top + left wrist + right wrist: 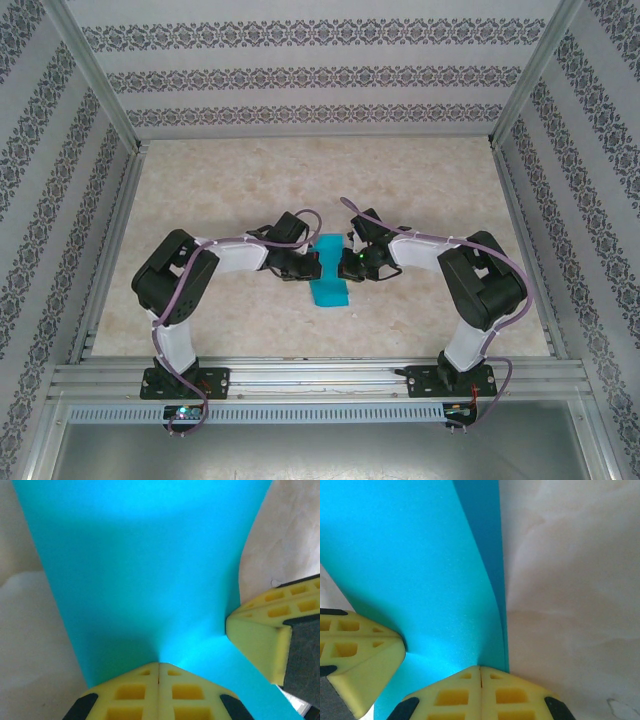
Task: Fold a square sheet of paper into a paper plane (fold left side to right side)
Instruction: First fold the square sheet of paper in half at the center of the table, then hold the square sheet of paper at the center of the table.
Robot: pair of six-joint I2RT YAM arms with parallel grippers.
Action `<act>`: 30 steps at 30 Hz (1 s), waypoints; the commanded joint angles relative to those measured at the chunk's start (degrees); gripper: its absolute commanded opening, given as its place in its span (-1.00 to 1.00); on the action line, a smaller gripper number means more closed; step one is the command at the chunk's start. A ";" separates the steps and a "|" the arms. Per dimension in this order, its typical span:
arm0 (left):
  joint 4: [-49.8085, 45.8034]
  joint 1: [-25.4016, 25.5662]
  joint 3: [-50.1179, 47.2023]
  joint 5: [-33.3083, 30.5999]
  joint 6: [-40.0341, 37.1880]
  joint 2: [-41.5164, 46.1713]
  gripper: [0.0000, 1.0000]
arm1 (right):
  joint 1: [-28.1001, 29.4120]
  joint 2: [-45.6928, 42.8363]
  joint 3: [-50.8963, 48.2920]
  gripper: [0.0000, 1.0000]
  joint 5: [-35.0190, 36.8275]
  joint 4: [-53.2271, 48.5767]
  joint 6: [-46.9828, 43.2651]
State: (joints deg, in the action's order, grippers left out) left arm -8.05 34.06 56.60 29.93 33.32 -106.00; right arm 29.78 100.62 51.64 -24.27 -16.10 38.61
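My right gripper should hold the sheet down while my left gripper moves along the fold (331, 252) toward my base, because the upper layer (487, 580) bows up by the sheet's open edge.
The square sheet of paper (331, 288) is teal-blue and lies mid-table as a narrow strip, folded over on itself. No paper plane is in view. My left gripper (308, 266) comes in from the left, my right gripper (352, 262) from the right. In the left wrist view the left gripper (159, 664) is shut, its tips touching the sheet (150, 570), with the right arm's fingers (260, 635) close by. In the right wrist view the right gripper (480, 668) is shut, tips on the sheet (420, 570) near its right edge. The upper layer bows up there above a darker lower layer (485, 525).
The pale marbled tabletop (230, 190) has free room all round the paper. Patterned walls on aluminium frame posts (100, 90) close in the left, right and back. The arm bases sit on the rail (320, 375) at the near edge.
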 commanded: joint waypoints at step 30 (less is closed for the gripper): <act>1.32 1.62 0.35 3.88 -2.13 -0.22 -1.00 | 0.08 3.44 -2.73 -1.00 6.80 -6.76 -0.99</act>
State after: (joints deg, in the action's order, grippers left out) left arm -7.11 35.24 56.29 33.21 30.61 -105.16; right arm 29.80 100.66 51.64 -24.47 -15.88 38.59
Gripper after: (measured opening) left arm 0.055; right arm 0.046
